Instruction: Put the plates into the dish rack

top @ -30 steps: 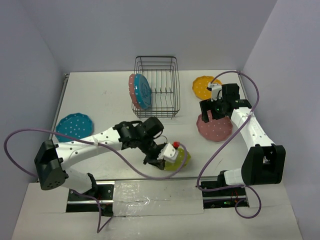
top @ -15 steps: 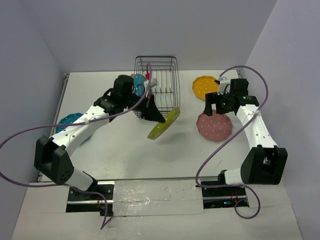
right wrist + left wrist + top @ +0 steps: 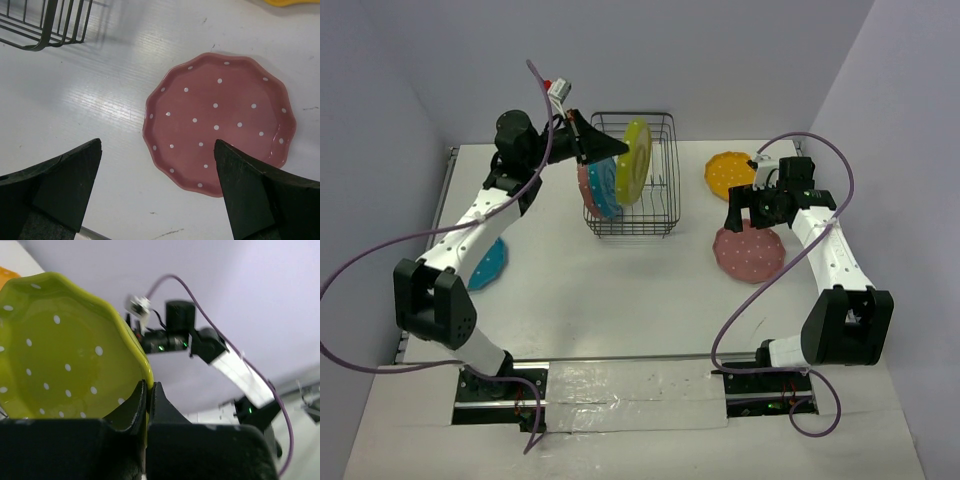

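Note:
My left gripper should keep lowering the yellow-green plate until it rests in the free slot alongside, because it hangs on edge, parallel to the teal plate.
My left gripper is shut on the rim of the yellow-green plate, which it holds on edge, high over the black wire dish rack. In the left wrist view the fingertips pinch the plate at its lower right rim, gripper. A teal plate and a pink plate stand at the rack's left end. My right gripper is open, hovering over the left edge of a pink plate that lies flat on the table.
An orange-yellow plate lies at the back right. Another teal plate lies at the left, partly behind the left arm. The rack's corner shows in the right wrist view. Walls close in the table on three sides.
The left arm swung the yellow-green plate up from beside the rack's front to above the rack and turned it upright. The right arm has stayed over the pink plate, still open.

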{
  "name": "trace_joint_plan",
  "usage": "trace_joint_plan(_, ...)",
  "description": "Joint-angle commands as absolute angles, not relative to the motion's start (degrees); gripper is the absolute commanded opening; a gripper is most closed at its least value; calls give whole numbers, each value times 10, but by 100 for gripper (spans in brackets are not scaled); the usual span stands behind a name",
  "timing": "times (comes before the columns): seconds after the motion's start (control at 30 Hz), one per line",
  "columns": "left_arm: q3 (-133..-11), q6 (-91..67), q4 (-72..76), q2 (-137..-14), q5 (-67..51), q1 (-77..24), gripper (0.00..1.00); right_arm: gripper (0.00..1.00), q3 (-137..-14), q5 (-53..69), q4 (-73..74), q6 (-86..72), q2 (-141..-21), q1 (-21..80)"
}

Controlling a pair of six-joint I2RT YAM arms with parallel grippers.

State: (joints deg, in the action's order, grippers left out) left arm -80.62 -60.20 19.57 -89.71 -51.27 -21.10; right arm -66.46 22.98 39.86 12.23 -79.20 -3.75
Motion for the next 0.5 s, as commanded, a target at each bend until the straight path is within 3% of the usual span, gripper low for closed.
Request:
trace_joint_plan(0.0, -822, -670, 311, -916, -430, -198, 0, 100, -685, 229, 398, 122, -790, -39)
trace_joint_plan(0.47, -774, -776, 446, -993, -374, -170, 0, 100, -666, 218, 390, 134, -795, -43)
